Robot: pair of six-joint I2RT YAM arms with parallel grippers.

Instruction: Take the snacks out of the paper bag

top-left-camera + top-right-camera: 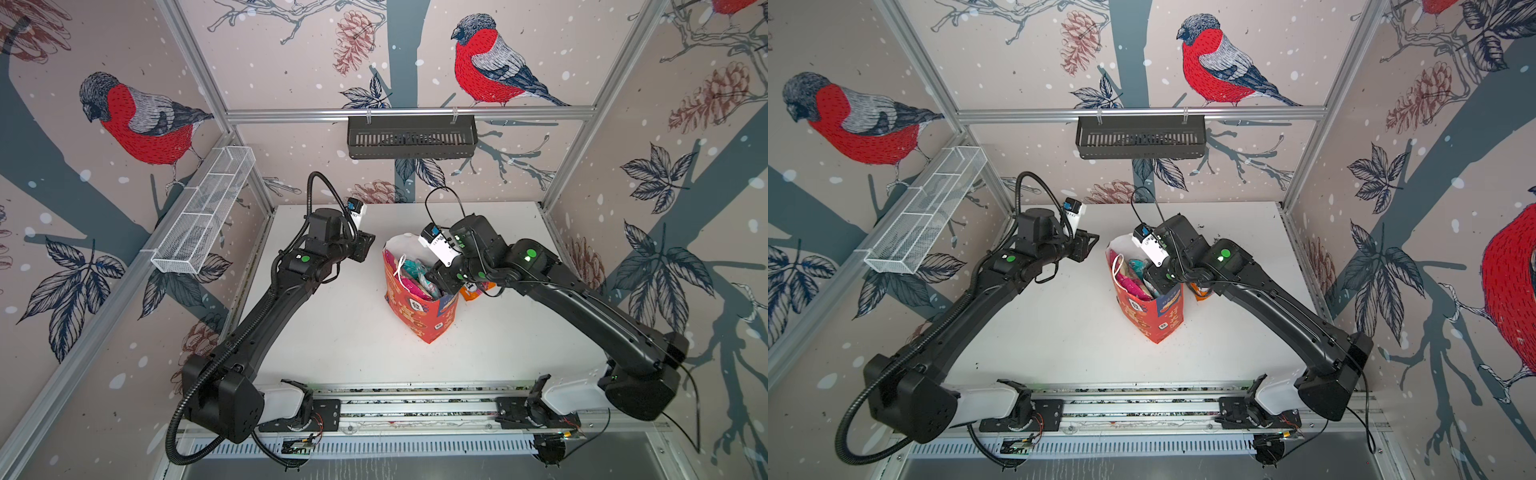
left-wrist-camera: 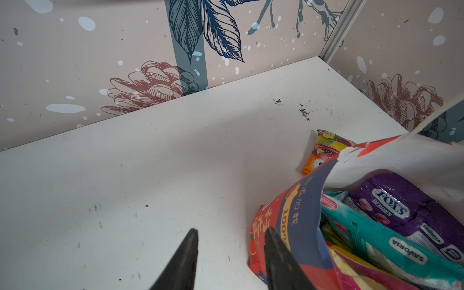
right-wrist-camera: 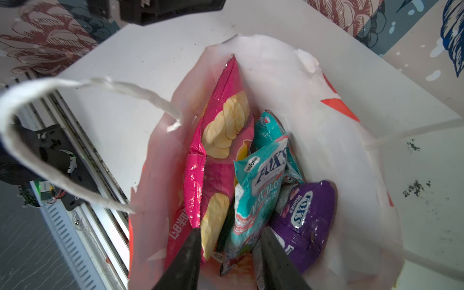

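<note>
The teal pack's narrow lower end (image 3: 235, 253) is between my open fingers. My right gripper should now go down until its fingers are on both sides of the pack (image 3: 247, 203), and then close.
The red paper bag (image 1: 419, 316) (image 1: 1158, 316) stands upright mid-table, its mouth spread wide. Inside it, the right wrist view shows a pink chip bag (image 3: 218, 140), a teal FOX'S pack (image 3: 261, 180) and a purple FOX'S pack (image 3: 308, 213). My right gripper (image 3: 232, 229) (image 1: 440, 286) reaches down into the bag's mouth. It is open, with the teal pack's lower end between its fingers. An orange pack (image 2: 324, 150) (image 1: 473, 293) lies on the table to the right of the bag. My left gripper (image 2: 231, 232) (image 1: 365, 245) hovers open just outside the bag's (image 2: 301, 200) left wall and holds nothing.
A black slotted basket (image 1: 411, 137) hangs on the back wall and a white wire basket (image 1: 203, 216) on the left wall. The bag's white cord handle (image 3: 50, 160) loops out toward the front rail (image 1: 415, 409). Dark crumbs (image 2: 305, 114) speckle the table's back right.
</note>
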